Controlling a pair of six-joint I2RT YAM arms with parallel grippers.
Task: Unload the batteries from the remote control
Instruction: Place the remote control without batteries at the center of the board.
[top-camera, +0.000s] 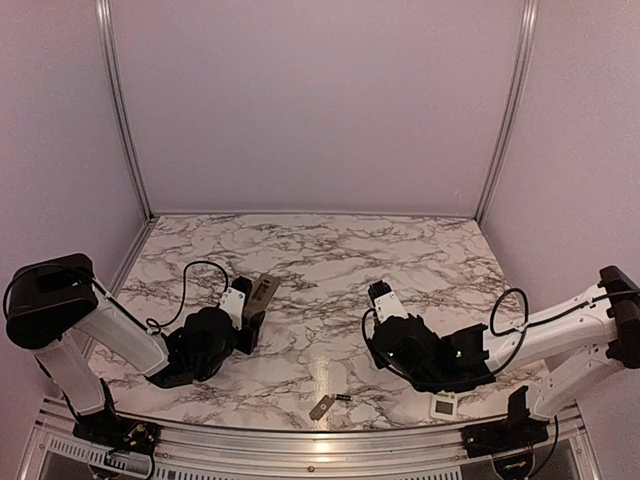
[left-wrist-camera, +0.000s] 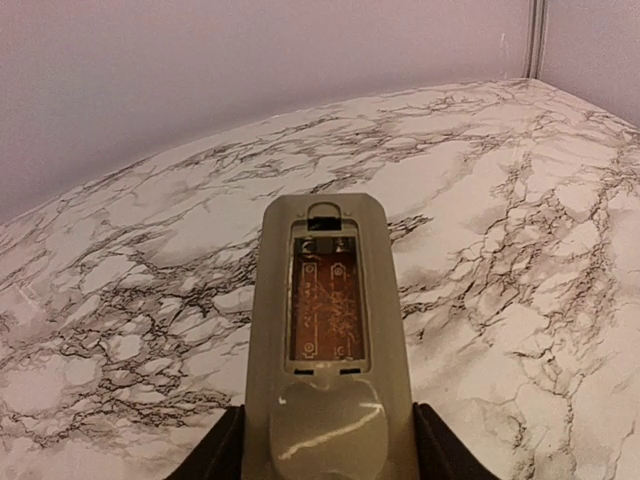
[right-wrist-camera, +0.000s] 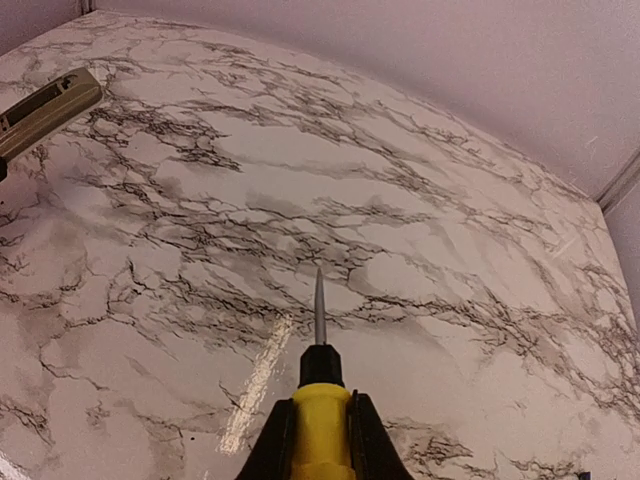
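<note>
My left gripper should go on lowering the tan remote control until it lies flat before it releases it, as the battery bay is empty and clear marble lies below.
My left gripper is shut on the near end of the tan remote control, one dark finger on each side, and holds it back side up. Its battery bay is uncovered and shows only a bare brown board. From above, the remote sticks out of the left gripper at mid-left. One small dark battery lies by the flat grey cover plate near the front edge. My right gripper is shut on a yellow-handled screwdriver, blade pointing away over bare marble.
A small white device lies at the front edge by the right arm. Pale walls with metal posts enclose the marble table on three sides. In the right wrist view the remote shows at the far upper left.
</note>
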